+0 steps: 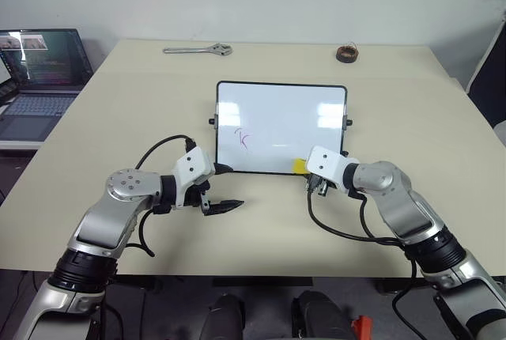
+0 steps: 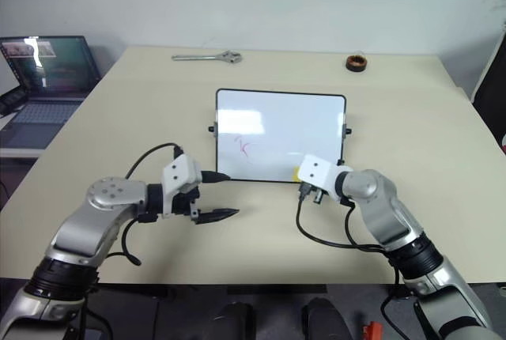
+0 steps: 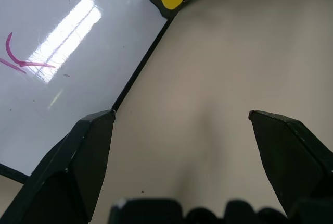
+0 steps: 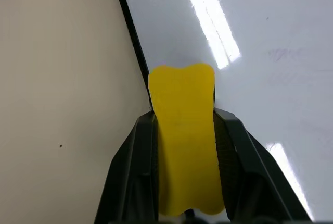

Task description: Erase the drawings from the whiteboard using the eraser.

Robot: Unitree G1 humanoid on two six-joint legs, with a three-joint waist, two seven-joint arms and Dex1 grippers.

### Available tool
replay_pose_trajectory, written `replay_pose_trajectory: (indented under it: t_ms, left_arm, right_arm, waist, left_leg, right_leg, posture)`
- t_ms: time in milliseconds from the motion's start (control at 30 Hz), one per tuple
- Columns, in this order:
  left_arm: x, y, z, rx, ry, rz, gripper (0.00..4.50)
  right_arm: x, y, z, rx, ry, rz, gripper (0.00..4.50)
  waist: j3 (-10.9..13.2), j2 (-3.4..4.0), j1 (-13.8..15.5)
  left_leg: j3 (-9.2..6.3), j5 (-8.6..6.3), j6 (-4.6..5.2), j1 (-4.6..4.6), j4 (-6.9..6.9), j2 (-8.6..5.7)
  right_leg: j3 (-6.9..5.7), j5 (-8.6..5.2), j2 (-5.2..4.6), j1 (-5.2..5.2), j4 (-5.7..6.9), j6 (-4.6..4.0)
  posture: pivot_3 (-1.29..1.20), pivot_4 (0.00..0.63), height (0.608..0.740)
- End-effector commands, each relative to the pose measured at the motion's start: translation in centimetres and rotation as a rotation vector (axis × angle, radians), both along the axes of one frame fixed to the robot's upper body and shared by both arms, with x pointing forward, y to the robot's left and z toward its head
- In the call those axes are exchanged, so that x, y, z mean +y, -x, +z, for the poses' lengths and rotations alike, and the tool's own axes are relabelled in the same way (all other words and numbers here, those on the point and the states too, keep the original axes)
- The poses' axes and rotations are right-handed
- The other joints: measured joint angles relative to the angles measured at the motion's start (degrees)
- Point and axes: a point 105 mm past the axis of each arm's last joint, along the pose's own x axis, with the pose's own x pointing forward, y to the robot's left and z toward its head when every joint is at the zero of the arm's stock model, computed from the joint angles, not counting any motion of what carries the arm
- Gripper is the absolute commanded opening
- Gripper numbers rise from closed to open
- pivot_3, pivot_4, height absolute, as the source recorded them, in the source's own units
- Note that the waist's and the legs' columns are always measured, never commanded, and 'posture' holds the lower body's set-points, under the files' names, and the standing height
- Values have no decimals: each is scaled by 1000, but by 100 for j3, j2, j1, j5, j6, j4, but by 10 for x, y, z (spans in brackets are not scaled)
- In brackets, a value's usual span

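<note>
The eraser is over the whiteboard's near edge [image 1: 300,168], away from the red drawings, so the robot's right gripper should raise it, turn it and bring it onto the drawings [image 1: 242,137].
The whiteboard [image 1: 292,115] stands tilted back in the middle of the table, with a black frame and side knobs. The drawings [image 1: 243,138] are small red strokes on its near-left part, and they also show in the left wrist view as drawings [image 3: 21,60]. My right gripper [image 4: 184,117] is shut on the yellow eraser [image 4: 184,146], whose front end rests over the board's near edge, right of the middle, where the eraser [image 1: 300,166] meets the frame. My left gripper [image 1: 228,187] stands open just off the board's near-left corner, over bare table, with nothing between its fingers.
A metal wrench [image 1: 198,51] lies at the table's far edge. A round dark wire coil [image 1: 347,54] sits at the far right. An open laptop [image 1: 39,71] stands on a lower surface beyond the table's left edge.
</note>
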Motion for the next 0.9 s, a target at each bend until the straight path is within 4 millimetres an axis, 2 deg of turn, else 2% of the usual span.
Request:
replay_pose_trajectory:
  t_ms: [33, 267, 400, 500, 700, 900]
  left_arm:
    - [0, 0, 10, -45, 0, -11, 4500]
    - [-1, 0, 10, -44, 3, -10, 4500]
    - [-1, 0, 10, -43, 4, -8, 4500]
    - [2, 0, 9, -44, 5, 2, 4500]
    - [12, 0, 7, -39, 4, 44, 4500]
    - [9, 1, 7, -44, 8, 42, 4500]
  right_arm:
    - [-38, -8, -2, 7, 21, -145, 1090]
    - [-84, -5, 0, -6, 87, -236, 1090]
    - [-95, -3, 0, -30, 138, -242, 1090]
    - [-91, 0, 2, -24, 103, -234, 1090]
    - [-74, 2, 21, -52, 8, -206, 1090]
    - [-42, -4, 13, -52, 10, -122, 1090]
  waist:
    - [0, 0, 19]
    - [-3, -5, 113]
    - [-4, -6, 103]
    - [-4, -7, 100]
    - [-3, -5, 101]
    - [-2, -5, 36]
  left_leg:
    - [-1, 0, 0, 0, 0, 0]
    - [-3, 0, 0, 3, 7, -3]
    - [3, 0, 0, 11, 9, -2]
    - [5, 0, 1, 14, 9, -1]
    - [4, 0, 1, 2, 8, 1]
    - [9, 0, 0, 3, 6, 1]
  right_leg:
    - [-1, 0, 0, 1, 0, 0]
    - [-3, 1, -1, 11, -2, 2]
    - [-1, 3, -1, 16, -3, 6]
    - [1, 3, 0, 16, -3, 6]
    - [2, 3, 0, 7, -4, 6]
    - [2, 4, -1, 1, -3, 5]
  posture:
    - [0, 150, 740]
    - [0, 150, 740]
    - [0, 150, 740]
    - [0, 150, 740]
    - [0, 150, 740]
    - [0, 150, 740]
